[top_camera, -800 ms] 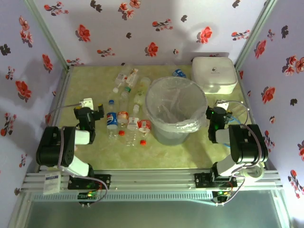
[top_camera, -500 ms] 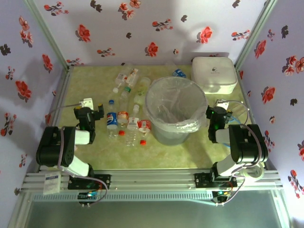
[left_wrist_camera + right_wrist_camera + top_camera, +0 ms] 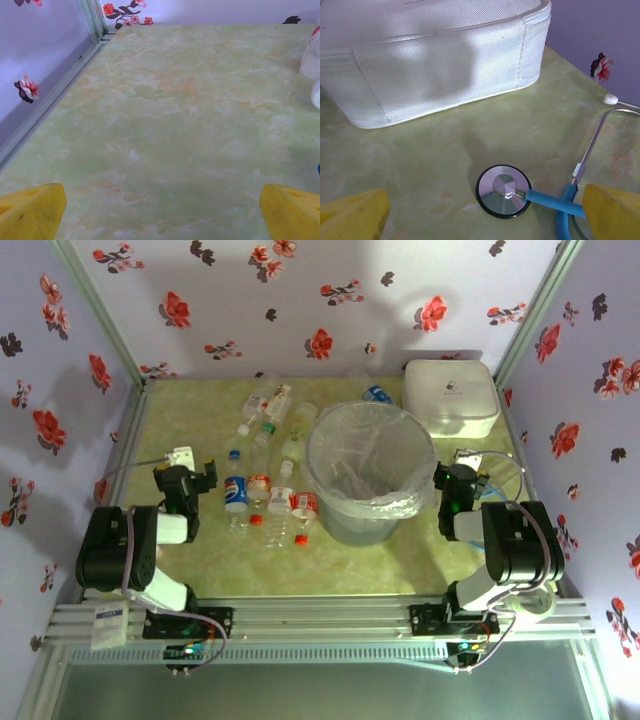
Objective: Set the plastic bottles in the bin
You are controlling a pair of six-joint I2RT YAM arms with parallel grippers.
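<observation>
Next, my left gripper picks up the blue-labelled bottle [image 3: 235, 492] near it and hands it to my right gripper, because the bottle lies across the bin [image 3: 368, 462] from my right gripper.
Several clear plastic bottles lie on the green table left of the bin: a blue-labelled one [image 3: 235, 494], red-labelled ones [image 3: 259, 488] [image 3: 304, 505], and more toward the back [image 3: 264, 406]. A blue-labelled bottle [image 3: 376, 393] lies behind the bin. The bin [image 3: 350, 522], a round grey bucket lined with a clear bag, stands mid-table. My left gripper [image 3: 187, 476] rests low, left of the bottles, open, its yellow fingertips [image 3: 31, 210] wide apart over bare table; bottle edges [image 3: 312, 56] show at the right. My right gripper [image 3: 461, 474] is open beside the bin's right side, nothing between its fingertips [image 3: 353, 212].
A white lidded box [image 3: 451, 395] [image 3: 430, 55] sits at the back right. A stethoscope lies in front of the right gripper, with its metal chest piece [image 3: 503, 191] and blue tubing [image 3: 560, 202]. Floral walls and metal frame rails enclose the table.
</observation>
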